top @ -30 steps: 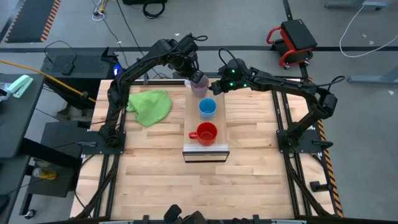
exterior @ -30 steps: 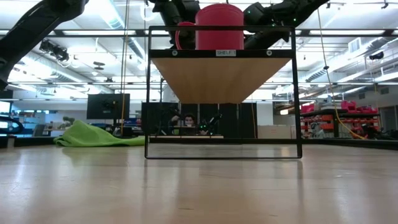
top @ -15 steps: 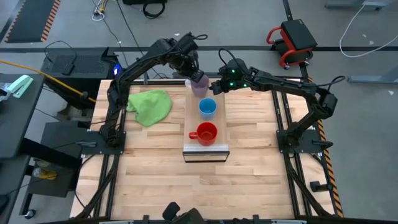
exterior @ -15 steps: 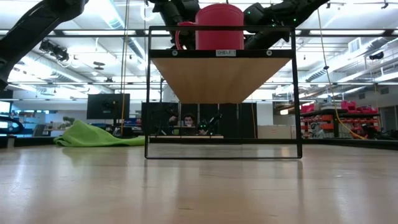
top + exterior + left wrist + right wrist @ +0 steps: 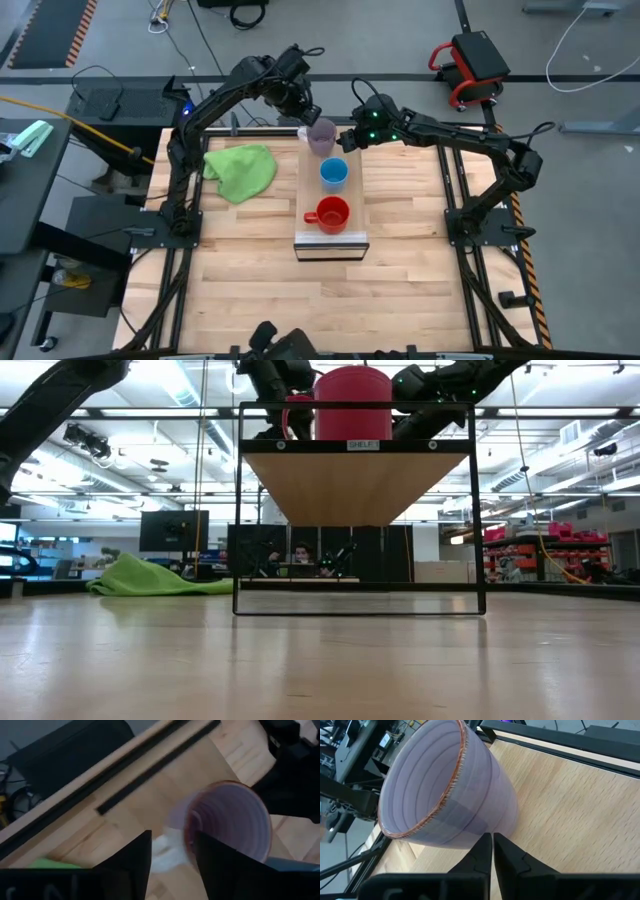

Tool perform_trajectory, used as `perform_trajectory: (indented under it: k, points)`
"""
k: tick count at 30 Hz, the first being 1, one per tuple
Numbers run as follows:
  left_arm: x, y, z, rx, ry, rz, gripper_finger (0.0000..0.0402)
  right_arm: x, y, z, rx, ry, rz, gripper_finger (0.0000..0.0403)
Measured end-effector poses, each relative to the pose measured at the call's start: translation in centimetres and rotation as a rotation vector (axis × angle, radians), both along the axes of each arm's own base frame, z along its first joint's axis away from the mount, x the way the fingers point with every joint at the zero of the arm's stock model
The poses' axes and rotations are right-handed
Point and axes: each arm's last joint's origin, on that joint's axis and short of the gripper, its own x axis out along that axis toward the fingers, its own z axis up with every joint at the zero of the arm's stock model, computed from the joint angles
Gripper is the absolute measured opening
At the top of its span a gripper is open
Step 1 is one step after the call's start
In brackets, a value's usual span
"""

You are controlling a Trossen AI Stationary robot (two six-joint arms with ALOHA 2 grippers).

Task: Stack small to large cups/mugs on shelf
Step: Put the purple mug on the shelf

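My left gripper is over the purple mug's rim (image 5: 188,826), above the mug's handle. It should move back and come lower to the mug's handle from the cloth's side.
Three cups stand in a row on the raised shelf (image 5: 310,185): the red mug (image 5: 331,214) at its near end, the light-blue cup (image 5: 333,173) in the middle, and the pale purple mug (image 5: 321,137) at its far end, mouth up. My left gripper (image 5: 303,108) hangs open just beyond the purple mug, toward the far left. In its wrist view its fingers (image 5: 172,834) stand apart with the mug (image 5: 230,820) ahead of them. My right gripper (image 5: 343,140) is shut at the mug's right side. My right gripper's shut fingertips (image 5: 485,842) stand at the purple mug's outer wall, low near its base (image 5: 490,826), coming about level from the table's right side. I cannot tell whether they touch it. The mug rests on the shelf's far end.
A green cloth (image 5: 242,168) lies crumpled on the tabletop left of the shelf. In the low view the red mug (image 5: 352,402) tops the shelf's front edge (image 5: 355,445). Bare wood lies near and right of the shelf.
My left gripper has come off the purple mug and drawn back toward the table's far left. The mug stays standing on the shelf's far end. My right gripper has kept its place beside it.
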Motion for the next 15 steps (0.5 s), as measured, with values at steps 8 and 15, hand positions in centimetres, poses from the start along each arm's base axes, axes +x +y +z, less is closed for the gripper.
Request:
perform_trajectory:
  k: [8,15]
  points:
    - [-4.6,-0.6,1.8,0.018,0.186,0.035,0.0154,-0.1,-0.1,0.0,0.003,0.004,-0.002,0.0025]
    - [-5.5,-1.3,2.7,0.098,0.219,-0.057,0.0141,-0.5,-0.3,-0.1,0.03,0.017,-0.031,0.0025]
